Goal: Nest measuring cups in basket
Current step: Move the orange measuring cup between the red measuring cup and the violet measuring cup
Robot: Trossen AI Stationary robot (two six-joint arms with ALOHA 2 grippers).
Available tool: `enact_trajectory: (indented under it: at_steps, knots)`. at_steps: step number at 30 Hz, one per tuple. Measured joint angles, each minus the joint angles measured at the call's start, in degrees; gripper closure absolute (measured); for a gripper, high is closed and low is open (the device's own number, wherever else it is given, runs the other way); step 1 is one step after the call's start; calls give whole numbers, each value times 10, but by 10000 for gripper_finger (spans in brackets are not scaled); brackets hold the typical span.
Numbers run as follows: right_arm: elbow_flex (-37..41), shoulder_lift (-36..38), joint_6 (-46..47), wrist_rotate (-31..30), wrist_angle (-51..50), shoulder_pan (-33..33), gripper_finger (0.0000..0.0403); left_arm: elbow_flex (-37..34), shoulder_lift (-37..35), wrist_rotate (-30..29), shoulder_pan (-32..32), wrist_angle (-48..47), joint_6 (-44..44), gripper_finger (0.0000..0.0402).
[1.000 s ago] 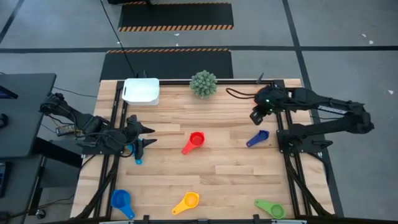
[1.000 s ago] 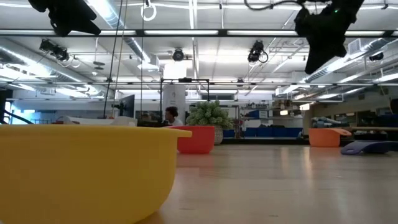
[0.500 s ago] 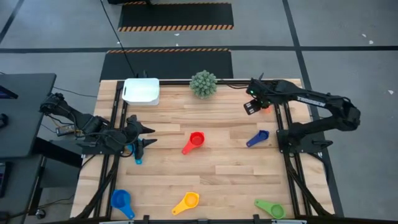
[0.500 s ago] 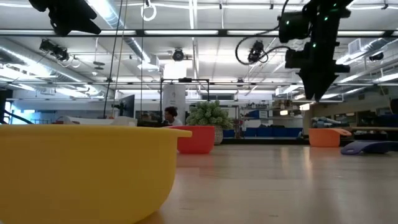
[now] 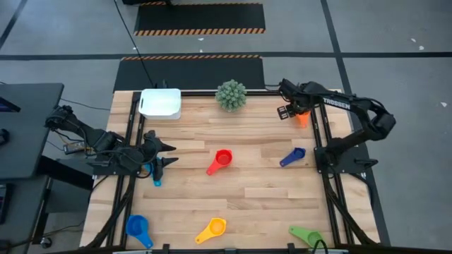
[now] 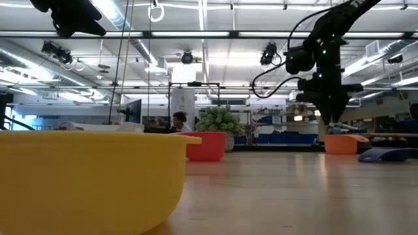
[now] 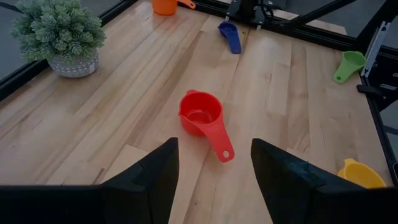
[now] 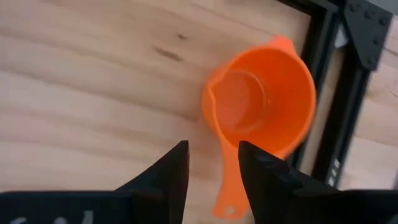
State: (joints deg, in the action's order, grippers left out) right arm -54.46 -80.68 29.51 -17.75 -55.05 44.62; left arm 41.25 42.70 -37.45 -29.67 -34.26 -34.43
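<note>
The orange cup's handle (image 8: pixel 231 183) is lined up with the gap between the open fingers, so my right gripper should keep going down and close where the handle meets the cup's bowl (image 8: pixel 226 142).
The white basket (image 5: pixel 161 102) sits at the table's far left. An orange measuring cup (image 8: pixel 261 102) rests upright on the wood at the far right; its handle (image 8: pixel 225 198) points back between the fingers of my right gripper (image 8: pixel 213 165). That gripper is open and hangs over the cup (image 6: pixel 339 143) without touching it. A red cup (image 7: pixel 200 116) stands mid-table, ahead of my open left gripper (image 7: pixel 214 168) at the left edge. A dark blue cup (image 5: pixel 292 156), a light blue cup (image 5: pixel 138 227), a yellow cup (image 5: pixel 212 228) and a green cup (image 5: pixel 305 235) lie apart on the table.
A green spiky plant in a pot (image 5: pixel 231 94) stands at the far edge between basket and orange cup. The black frame rail (image 8: pixel 323 124) runs right beside the orange cup. Bare wood lies between the red cup and the basket.
My right gripper has moved toward the table's far edge and come down, ending over the orange cup. The cups have stayed where they were.
</note>
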Motion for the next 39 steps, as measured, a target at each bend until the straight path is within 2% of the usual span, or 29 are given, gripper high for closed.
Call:
enact_trajectory:
  at_steps: [5, 16, 19, 22, 24, 29, 33, 39]
  knots:
    - [0, -36, -26, 9, 37, 19, 257, 0, 0, 0, 0, 1, -1, 196]
    - [0, -128, -44, 10, 39, 56, 263, 0, 0, 0, 0, 1, 0, 196]
    - [0, -140, -73, 28, 39, 58, 297, 0, 0, 0, 0, 1, 0, 196]
    - [0, -139, -84, 52, 40, 50, 366, 0, 0, 0, 0, 1, 0, 196]
    - [0, -133, -94, 55, 39, 41, 388, 0, 0, 0, 0, 1, 0, 196]
    - [-11, -120, -115, 90, 15, -4, 393, 0, 0, 0, 0, 1, 1, 196]
    - [-54, -120, -136, 122, -25, -81, 393, 0, 0, 0, 0, 1, 1, 196]
    - [-124, -120, -173, 171, -32, -204, 393, 0, 0, 0, 0, 1, -12, 196]
